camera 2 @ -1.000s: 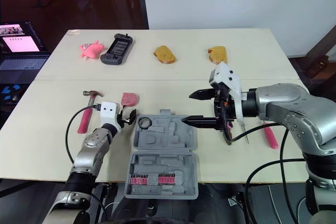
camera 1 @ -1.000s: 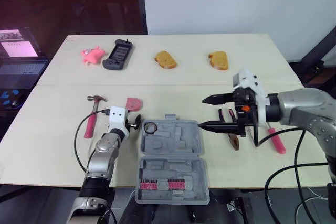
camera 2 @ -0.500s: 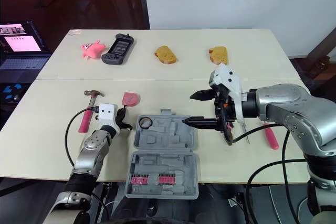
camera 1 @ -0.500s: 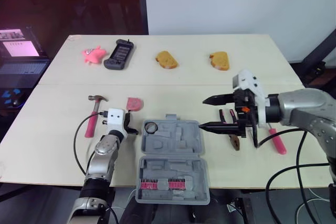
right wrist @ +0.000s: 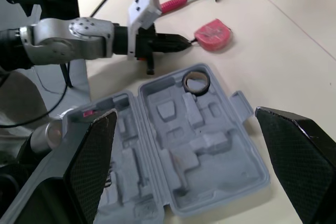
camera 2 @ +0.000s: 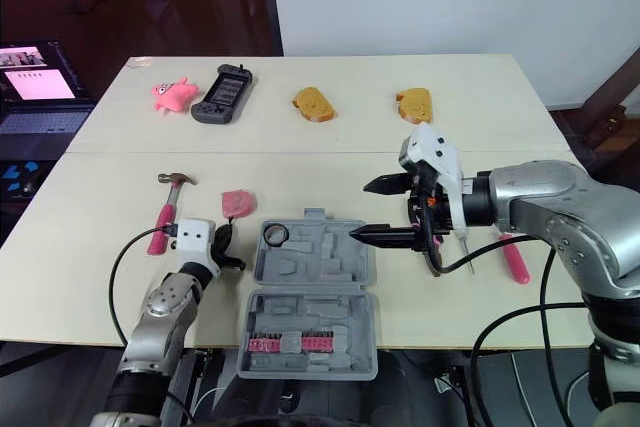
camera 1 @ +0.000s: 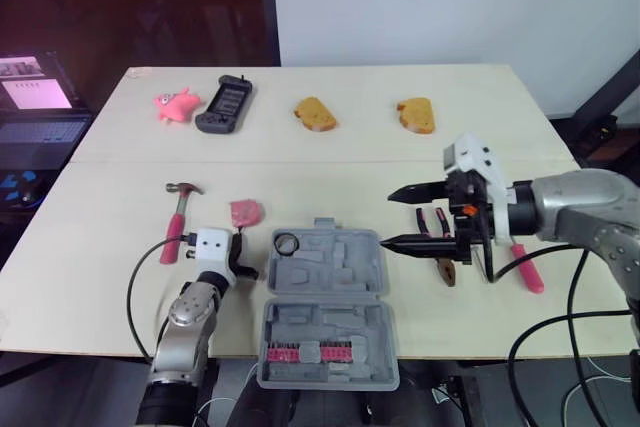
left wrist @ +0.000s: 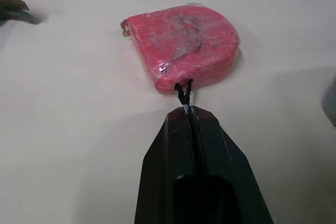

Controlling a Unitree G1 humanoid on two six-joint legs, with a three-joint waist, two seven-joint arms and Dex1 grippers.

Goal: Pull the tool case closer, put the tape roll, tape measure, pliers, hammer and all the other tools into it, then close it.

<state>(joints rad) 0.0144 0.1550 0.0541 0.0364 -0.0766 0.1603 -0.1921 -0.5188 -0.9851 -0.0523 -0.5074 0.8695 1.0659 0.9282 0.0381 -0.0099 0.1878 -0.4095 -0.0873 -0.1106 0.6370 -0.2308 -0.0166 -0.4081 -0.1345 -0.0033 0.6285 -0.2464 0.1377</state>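
The edge of the pink tape measure (camera 1: 245,213) has a thin black cord (right wrist: 193,41) attached to it, and my left gripper is pinching that cord, so the tape measure will slide along the table with it when I pull the cord back toward my base.
The grey tool case (camera 1: 325,292) lies open at the near edge of the table, and the tape roll (camera 1: 287,243) sits in its far left corner. My left gripper (camera 1: 242,252) is shut on the thin black cord of the pink tape measure (left wrist: 184,45), which lies flat just beyond the fingertips. The hammer (camera 1: 180,217), with a pink handle, rests on the table left of that. My right gripper (camera 1: 390,217) hovers open over the case's right edge, holding nothing. The pliers (camera 1: 437,237) lie partly hidden behind it, and a pink-handled screwdriver (camera 1: 527,269) lies further right.
Along the far side of the table lie a pink toy (camera 1: 175,104), a black game controller (camera 1: 224,104) and two pieces of bread (camera 1: 315,113) (camera 1: 416,115). A laptop (camera 1: 40,97) stands off the table to the left. A row of pink bits (camera 1: 305,352) sits in the case's near half.
My left gripper has shut on the tape measure's cord and drawn back toward me. The tape measure has slid a little nearer with it. My right arm has stayed where it was.
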